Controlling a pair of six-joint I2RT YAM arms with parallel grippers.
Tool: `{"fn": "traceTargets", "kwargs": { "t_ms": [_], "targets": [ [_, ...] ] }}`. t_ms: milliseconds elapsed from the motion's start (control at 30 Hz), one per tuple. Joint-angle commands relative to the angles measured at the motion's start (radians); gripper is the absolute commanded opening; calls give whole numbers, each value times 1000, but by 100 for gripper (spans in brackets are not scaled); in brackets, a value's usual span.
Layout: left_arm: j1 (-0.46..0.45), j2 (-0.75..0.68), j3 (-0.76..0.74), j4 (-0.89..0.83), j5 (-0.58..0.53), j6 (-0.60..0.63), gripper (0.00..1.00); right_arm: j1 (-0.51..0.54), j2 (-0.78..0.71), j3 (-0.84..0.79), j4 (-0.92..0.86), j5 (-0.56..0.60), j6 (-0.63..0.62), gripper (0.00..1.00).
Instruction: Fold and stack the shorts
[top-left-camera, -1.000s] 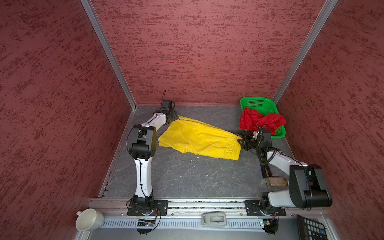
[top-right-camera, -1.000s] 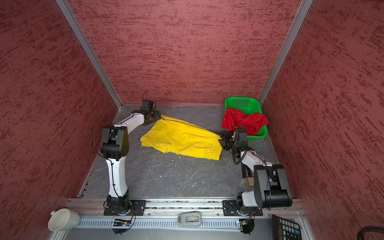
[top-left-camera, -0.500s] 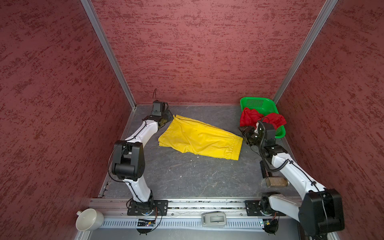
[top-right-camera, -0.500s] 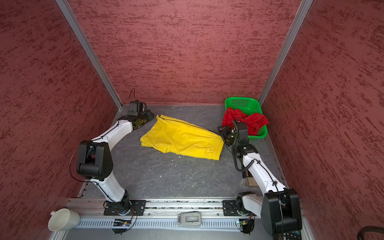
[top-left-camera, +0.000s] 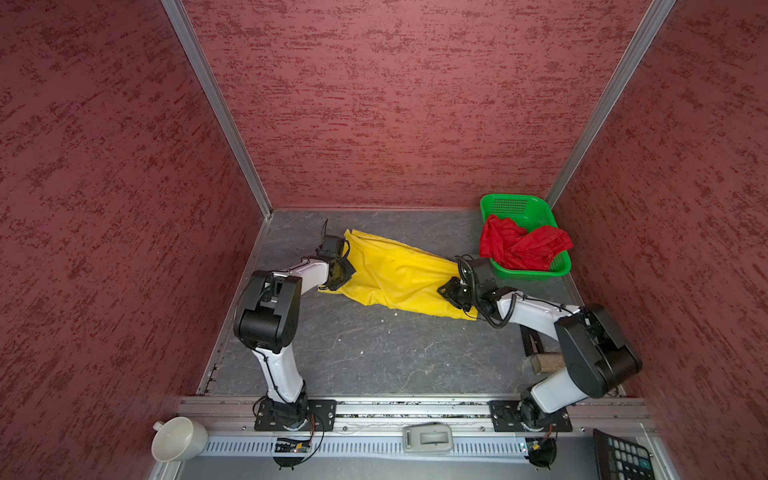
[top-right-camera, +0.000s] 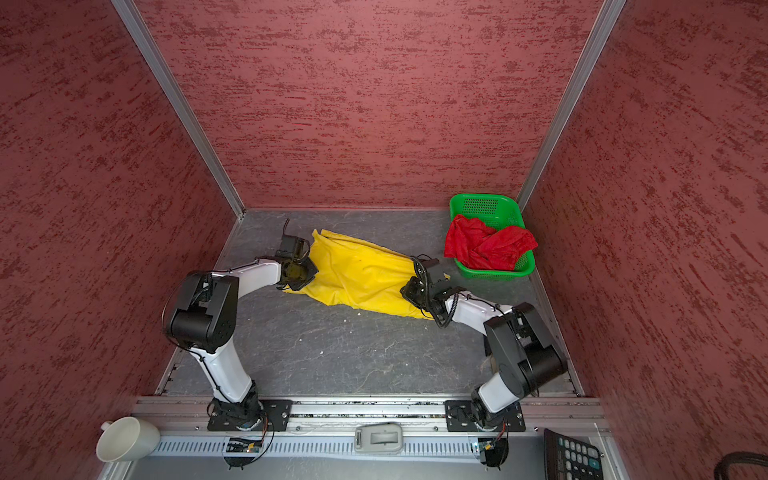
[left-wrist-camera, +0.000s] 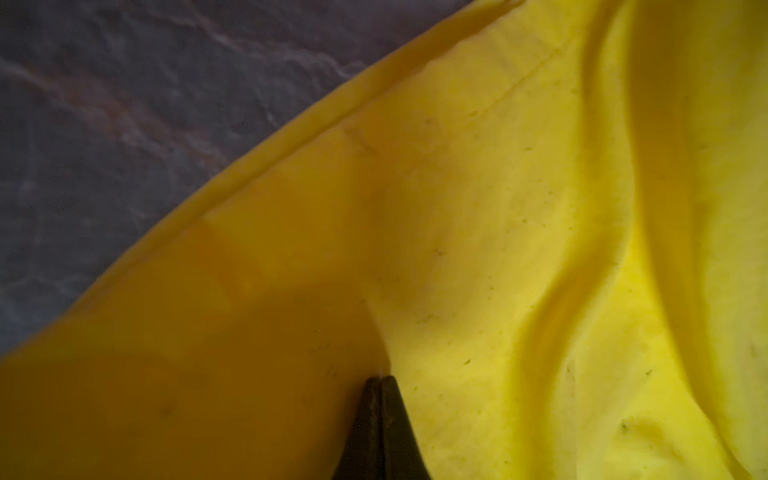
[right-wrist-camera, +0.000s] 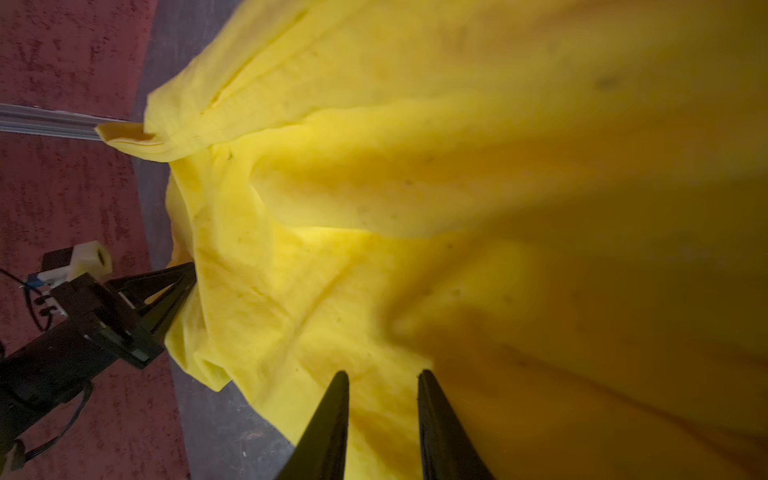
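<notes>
The yellow shorts are lying at a slant, with their end at the left gripper (top-left-camera: 357, 249) farther back, so the robot's left gripper should draw that end toward the front (top-left-camera: 321, 339) before folding.
The yellow shorts (top-left-camera: 399, 274) (top-right-camera: 361, 278) lie spread and wrinkled across the back of the grey floor. My left gripper (top-left-camera: 347, 270) (top-right-camera: 309, 272) is at their left edge. In the left wrist view its fingertips (left-wrist-camera: 381, 379) meet, pinching a crease of yellow fabric (left-wrist-camera: 498, 249). My right gripper (top-left-camera: 446, 291) (top-right-camera: 409, 289) rests on the shorts' right end. Its jaws (right-wrist-camera: 383, 374) stand apart with yellow fabric (right-wrist-camera: 374, 187) under and between them. The red shorts (top-left-camera: 519, 245) (top-right-camera: 486, 245) lie crumpled in the green basket (top-left-camera: 515, 203) (top-right-camera: 484, 199).
Red textured walls close in three sides. The basket stands in the back right corner. A small brown block (top-left-camera: 546, 361) sits by the right arm's base. A white cup (top-left-camera: 178, 438), a grey device (top-left-camera: 428, 437) and a calculator (top-left-camera: 623, 455) lie beyond the front rail.
The left gripper came in from the back left corner to the shorts' left edge and shut. The right gripper moved from beside the basket onto the shorts' right end, its jaws narrowing.
</notes>
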Motion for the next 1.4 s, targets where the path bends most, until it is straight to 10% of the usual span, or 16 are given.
{"fn": "traceTargets", "kwargs": {
  "t_ms": [0, 467, 733, 1133, 1367],
  "targets": [
    [20, 6, -40, -25, -22, -77, 1, -1, 26, 39, 3, 36, -47, 30],
    [12, -399, -446, -125, -31, -184, 0, -30, -96, -157, -233, 95, -114, 34],
    [46, -783, -417, -353, -111, -105, 44, -5, -281, -26, -231, 60, -178, 36],
    [124, -720, -471, -378, 13, -49, 52, 120, 4, 150, -128, 24, -222, 35],
    [116, -746, -483, -429, -1, -72, 36, 120, 121, 174, -107, 27, -187, 35]
  ]
}}
